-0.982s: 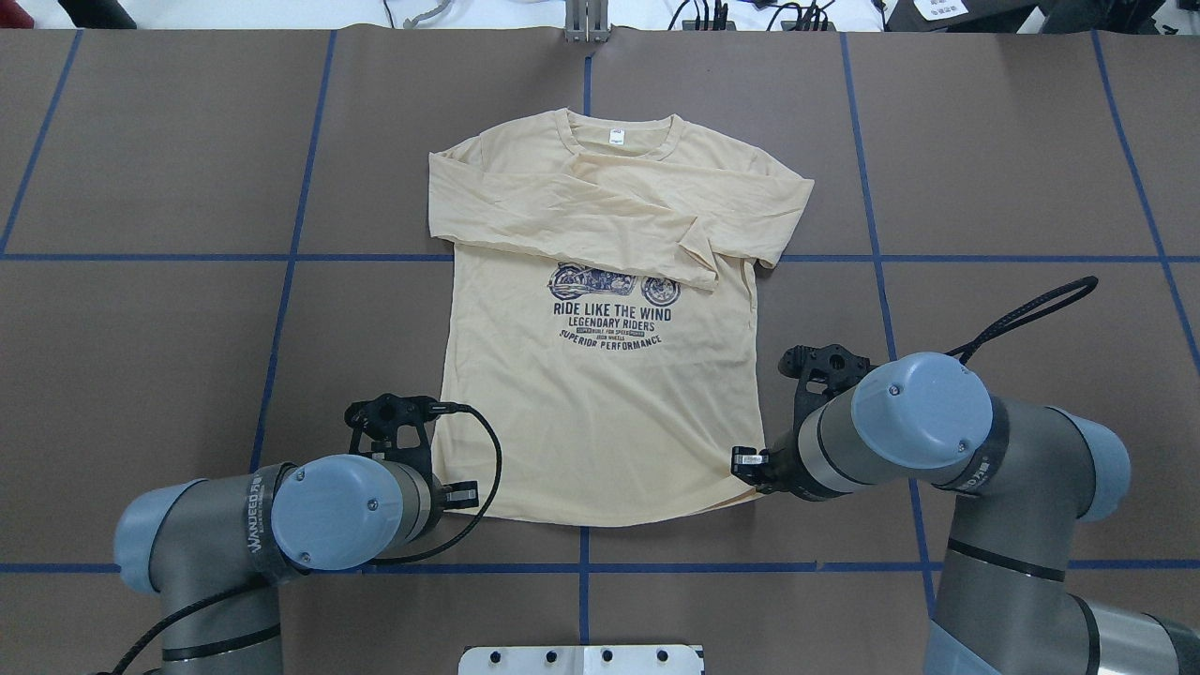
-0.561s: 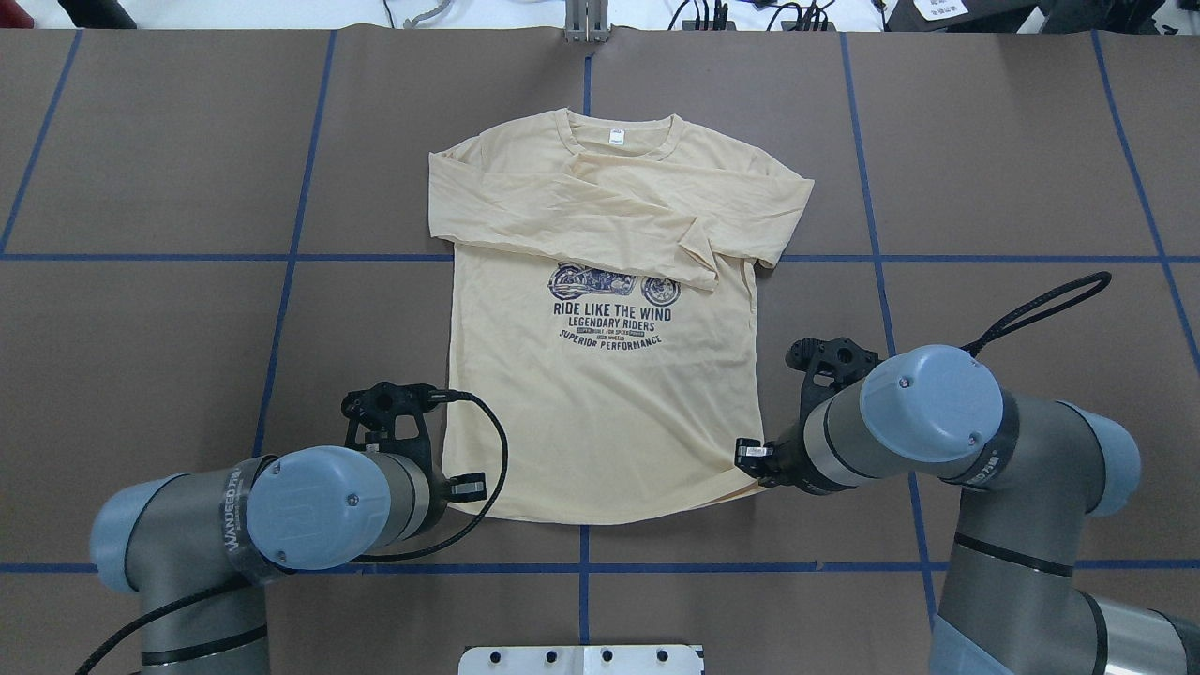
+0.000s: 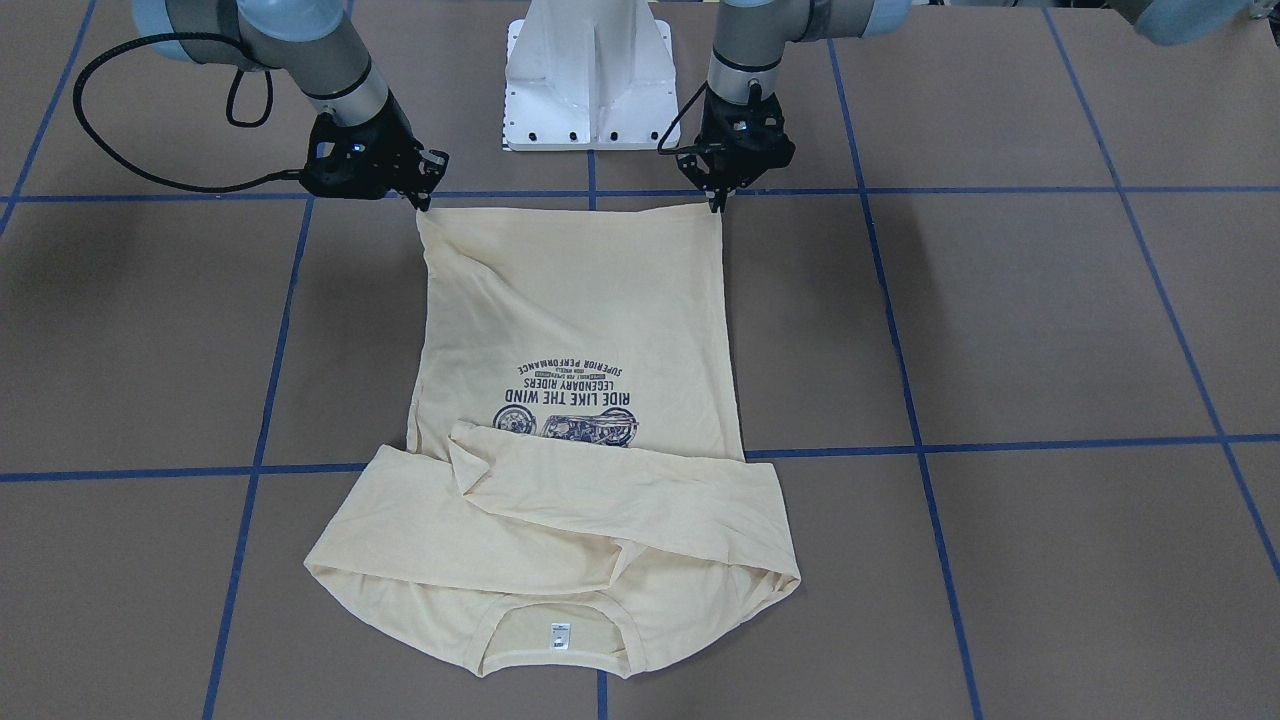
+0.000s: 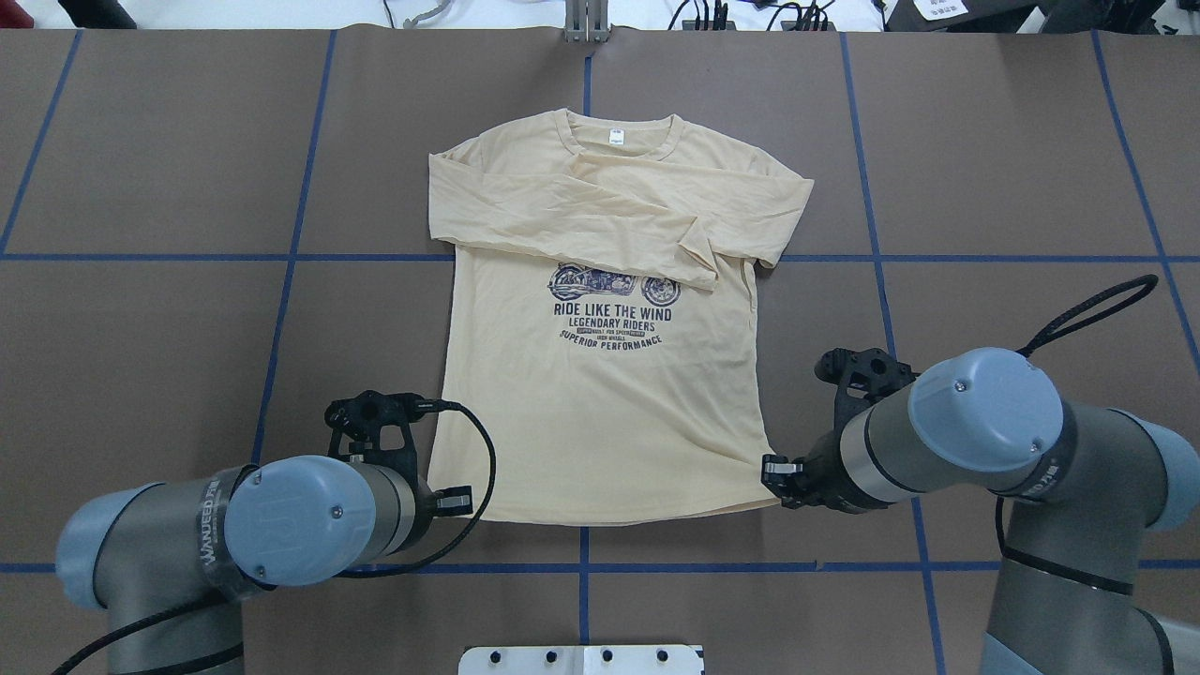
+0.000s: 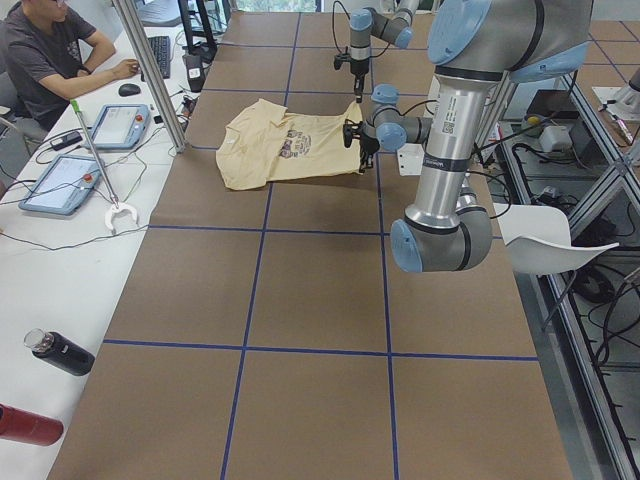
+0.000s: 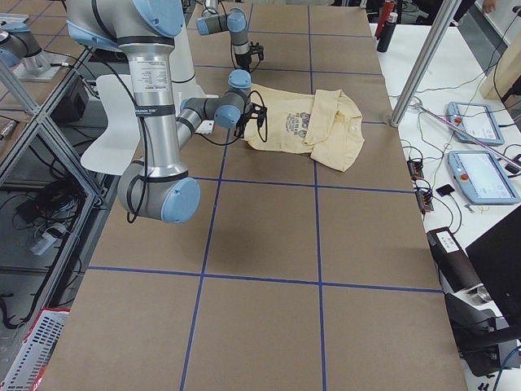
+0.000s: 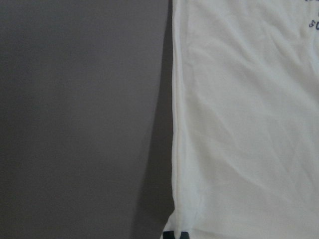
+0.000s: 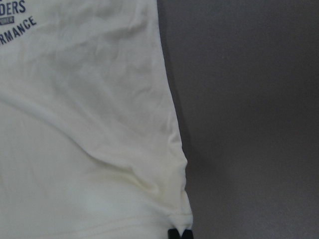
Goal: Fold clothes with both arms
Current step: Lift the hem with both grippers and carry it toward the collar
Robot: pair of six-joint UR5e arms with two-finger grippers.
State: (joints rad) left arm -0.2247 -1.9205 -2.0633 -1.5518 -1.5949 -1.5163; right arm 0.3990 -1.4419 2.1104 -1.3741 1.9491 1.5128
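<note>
The robot's left gripper and right gripper should pull the hem closer before they fold it over the sleeves, because the neck label (image 3: 560, 636) is far away from the pedestal base (image 3: 590, 114).
The cream-yellow long-sleeved shirt (image 4: 600, 412) lies on the brown table, print up, with both sleeves folded across the chest and the neck label at the far end. My left gripper (image 3: 717, 203) is shut on the hem corner on my left side; the left wrist view shows its dark tips (image 7: 175, 235) pinching the shirt's edge (image 7: 249, 124). My right gripper (image 3: 424, 200) is shut on the opposite hem corner, its tips (image 8: 180, 235) at the cloth's corner (image 8: 84, 124). The hem between them runs nearly straight. In the overhead view the grippers' black fingers show beside the wrists.
The white pedestal base (image 3: 590, 90) stands just behind the hem. Blue tape lines (image 4: 581, 567) grid the brown table cover. A person (image 5: 50, 50) sits at a side desk with tablets (image 5: 120, 125) and bottles (image 5: 60, 352). Bare table lies on both sides of the shirt.
Both arms have moved up a little. The hem corners went with them, so the shirt's lower edge is higher than a second ago.
</note>
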